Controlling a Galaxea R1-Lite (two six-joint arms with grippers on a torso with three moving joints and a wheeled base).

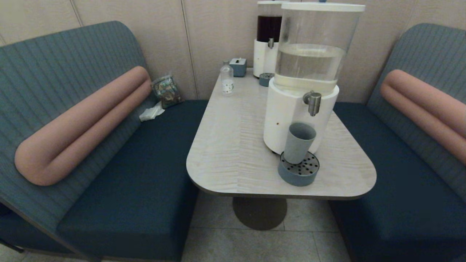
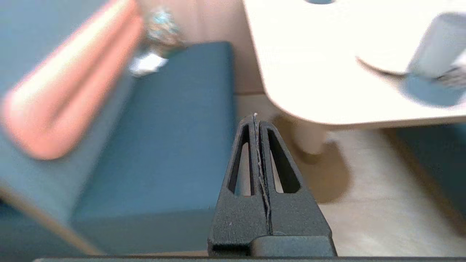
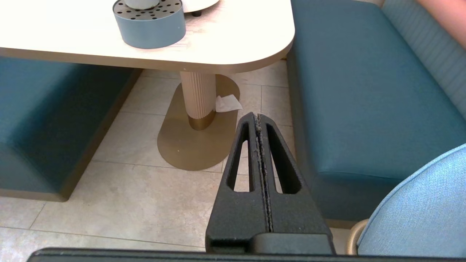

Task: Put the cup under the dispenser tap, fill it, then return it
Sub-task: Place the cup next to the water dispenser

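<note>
The table top beside the grey-blue cup [image 1: 249, 159] is clear, so my left gripper should go on toward the cup's side [image 1: 293, 146] and open until its fingers can span it.
The grey-blue cup [image 1: 298, 142] stands upright on a round perforated drip tray [image 1: 299, 169] directly below the brushed-silver dispenser tap [image 1: 313, 102] of the large white-based dispenser [image 1: 291, 116] with clear liquid. Blurred, the cup [image 2: 438, 45] also shows in the left wrist view. Neither arm appears in the head view. My left gripper [image 2: 255, 118] is shut and empty, low beside the table's near-left edge, above the bench and floor. My right gripper [image 3: 256, 116] is shut and empty, low over the floor short of the table's near edge, with the drip tray [image 3: 149, 20] beyond it.
A dark-liquid dispenser [image 1: 267, 40], a small clear bottle [image 1: 227, 78], a blue box [image 1: 238, 67] and a second drip tray [image 1: 266, 78] stand at the table's far end. Blue benches [image 1: 145, 174] flank the table [image 1: 233, 138]. A light-blue chair back [image 3: 422, 211] is near my right gripper.
</note>
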